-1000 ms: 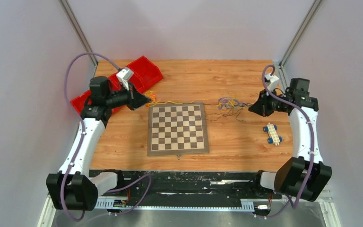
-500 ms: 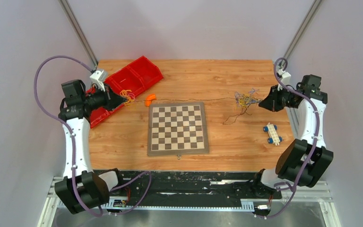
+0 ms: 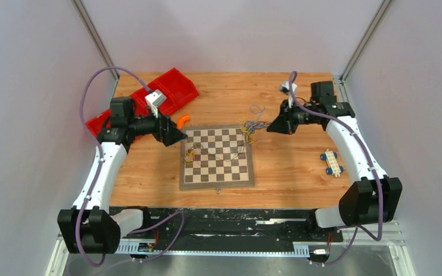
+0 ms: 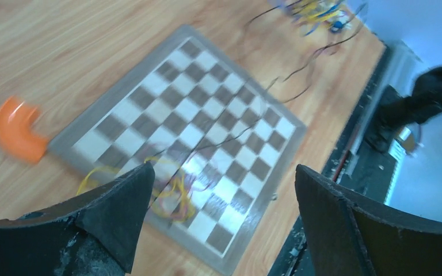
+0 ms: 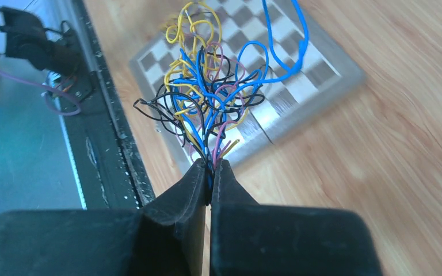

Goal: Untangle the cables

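Observation:
The yellow cable point(image 3: 250, 137) will draw out into a long piece when the robot pulls, because yellow loops point(image 3: 246, 129) stick out of the knot at the robot's right gripper.
The cables point(image 3: 249, 125) are thin yellow, blue, black and pink wires. One knot of them hangs from my right gripper point(image 3: 270, 127) over the chessboard's far right corner. In the right wrist view the right gripper point(image 5: 212, 167) is shut on the cables point(image 5: 213, 98), which fan out in loops ahead of its fingertips. Slack strands trail across the chessboard point(image 3: 230, 172) to a small yellow tangle point(image 3: 192, 155) near its left edge. My left gripper point(image 3: 178, 137) hovers at the board's far left corner. It stands wide open point(image 4: 221, 172) with nothing between its fingers, the yellow tangle point(image 4: 172, 192) lying below.
A red bin point(image 3: 167, 92) lies at the far left behind the left arm. An orange elbow piece point(image 3: 182, 121) rests by the board's far left corner, also in the left wrist view point(image 4: 17, 129). A small white toy car with blue wheels point(image 3: 331, 163) sits right of the board.
My left gripper has opened and let the cables go, swinging right from the bin to the board. The right arm has moved left with its bundle, and the stretched cable fell slack onto the board.

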### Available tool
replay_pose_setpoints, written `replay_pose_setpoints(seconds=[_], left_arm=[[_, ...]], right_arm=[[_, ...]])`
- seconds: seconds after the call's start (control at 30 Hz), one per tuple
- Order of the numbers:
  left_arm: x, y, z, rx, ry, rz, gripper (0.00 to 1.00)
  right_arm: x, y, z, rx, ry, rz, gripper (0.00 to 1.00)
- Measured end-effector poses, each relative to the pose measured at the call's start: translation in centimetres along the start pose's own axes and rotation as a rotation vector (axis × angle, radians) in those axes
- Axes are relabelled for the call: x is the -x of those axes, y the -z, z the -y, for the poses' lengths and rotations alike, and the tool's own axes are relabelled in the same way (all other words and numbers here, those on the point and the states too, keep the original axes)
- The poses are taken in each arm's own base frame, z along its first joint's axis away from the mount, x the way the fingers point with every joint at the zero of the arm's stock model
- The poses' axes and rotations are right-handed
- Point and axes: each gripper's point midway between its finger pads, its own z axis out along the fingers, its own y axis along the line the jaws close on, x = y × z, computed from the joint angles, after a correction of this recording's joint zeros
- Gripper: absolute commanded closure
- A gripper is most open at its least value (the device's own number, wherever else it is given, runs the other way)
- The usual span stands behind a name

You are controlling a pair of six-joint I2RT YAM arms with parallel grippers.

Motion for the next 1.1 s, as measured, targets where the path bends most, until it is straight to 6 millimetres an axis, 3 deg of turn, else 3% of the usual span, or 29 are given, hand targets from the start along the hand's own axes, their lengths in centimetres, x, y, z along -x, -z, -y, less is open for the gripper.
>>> replay_pose_setpoints(seconds=[0.23, 0.33, 0.4, 0.47, 0.5, 0.53, 0.57, 0.63, 0.8, 0.9, 1.03, 1.1], left_arm=[[2.1, -4.7, 8.9, -0.286, -0.105, 0.043, 0.00], [2.3, -6.8, 11.3, -0.366, -0.091, 0.035, 0.00], [1.9, -8.4, 12.0, -0.395, -0.068, 0.015, 0.06], [1.2, -10.0, 12.3, -0.407, -0.033, -0.015, 0.26], [0.8, -10.7, 12.4, -0.410, -0.010, -0.032, 0.46], [0.4, -11.3, 12.4, -0.411, 0.009, -0.047, 0.57], [0.2, -11.6, 12.4, -0.410, 0.033, -0.059, 0.80], [0.0, -12.0, 11.9, -0.393, 0.066, -0.068, 0.98], [2.5, -9.9, 9.1, -0.322, 0.084, 0.032, 1.00], [3.6, -6.4, 5.8, -0.218, 0.089, 0.106, 1.00], [3.9, -0.9, 0.3, -0.016, 0.112, 0.188, 1.00], [3.4, 1.3, -1.5, 0.052, 0.128, 0.203, 1.00]], right_arm=[[2.0, -4.5, -5.9, 0.183, 0.102, -0.026, 1.00], [2.5, -5.4, -6.9, 0.219, 0.119, -0.028, 1.00], [2.7, -5.7, -7.1, 0.233, 0.118, -0.027, 1.00], [2.7, -5.7, -7.2, 0.241, 0.113, -0.026, 1.00], [2.7, -5.7, -7.2, 0.243, 0.113, -0.026, 1.00], [2.7, -5.7, -7.2, 0.243, 0.113, -0.025, 1.00], [2.7, -5.7, -7.2, 0.243, 0.114, -0.025, 1.00], [2.7, -5.6, -6.9, 0.236, 0.110, -0.022, 1.00], [1.6, -3.7, -3.8, 0.163, 0.037, 0.008, 1.00], [0.8, -1.3, 0.2, 0.061, -0.033, 0.047, 1.00], [-0.7, 3.7, 6.1, -0.141, -0.117, 0.097, 1.00], [-1.3, 5.4, 7.5, -0.195, -0.140, 0.111, 1.00]])
